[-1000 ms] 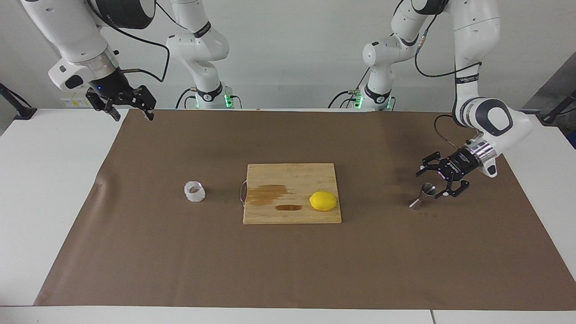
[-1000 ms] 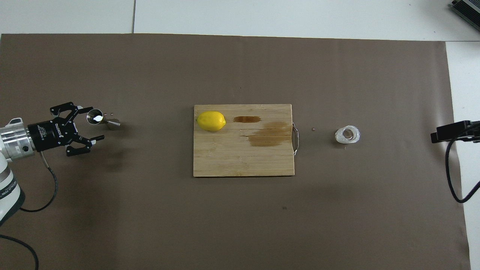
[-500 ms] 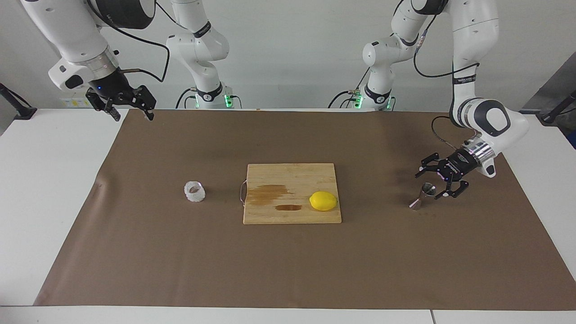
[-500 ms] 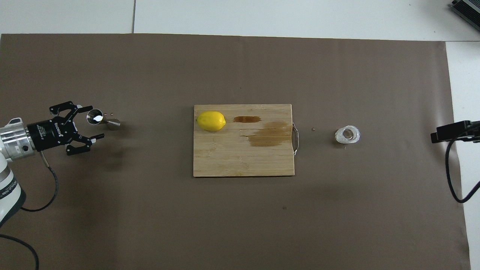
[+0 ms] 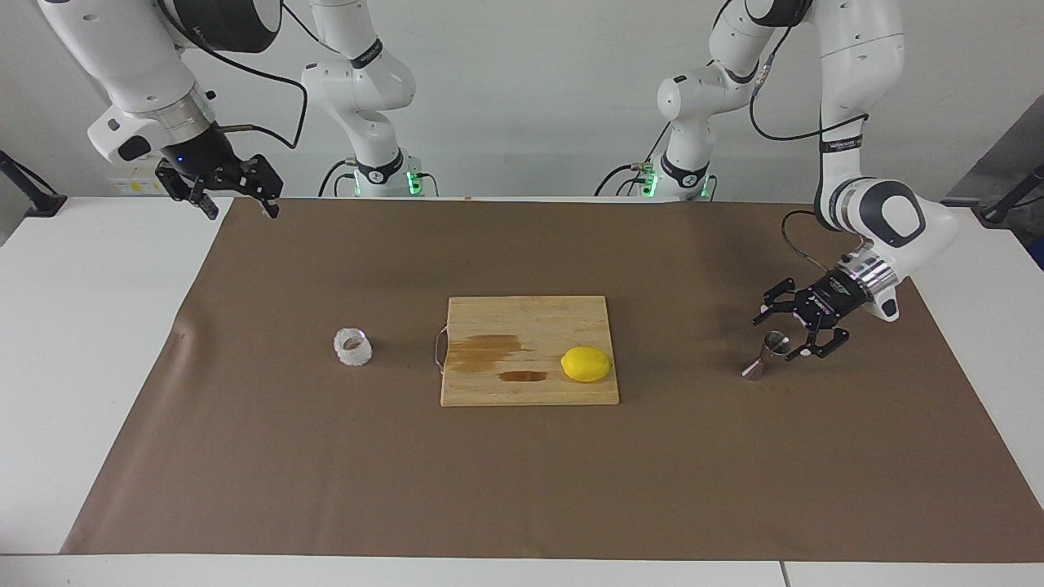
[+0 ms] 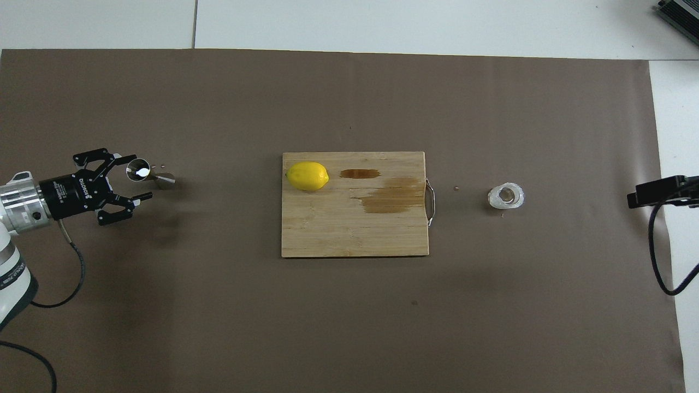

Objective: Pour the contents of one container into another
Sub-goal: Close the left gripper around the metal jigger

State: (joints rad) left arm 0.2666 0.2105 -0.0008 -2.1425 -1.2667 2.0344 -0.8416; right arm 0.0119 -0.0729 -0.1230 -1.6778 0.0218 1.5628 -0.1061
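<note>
Small drops on the mat (image 6: 159, 166) run toward the steel jigger (image 6: 138, 170), so I expect one more drop to be hidden behind the jigger when I lift it.
The steel jigger (image 5: 763, 357) stands upright on the brown mat at the left arm's end of the table; it also shows in the overhead view (image 6: 146, 173). My left gripper (image 5: 779, 331) is open and low, with its fingers on either side of the jigger's upper cone, not closed on it; it also shows in the overhead view (image 6: 140, 176). The clear bumpy glass cup (image 5: 352, 346) stands on the mat toward the right arm's end, beside the board's handle; it also shows in the overhead view (image 6: 506, 196). My right gripper (image 5: 236, 198) waits open, raised over the middle of the mat's side edge.
A wooden cutting board (image 5: 530, 318) lies mid-table between cup and jigger, with a yellow lemon (image 5: 586, 364) on it and two dark wet stains (image 5: 485, 352). The brown mat (image 5: 522, 489) covers most of the white table.
My left gripper has shifted slightly and its nearer finger has come in a little toward the jigger. The jigger, the cup and the right arm have not moved.
</note>
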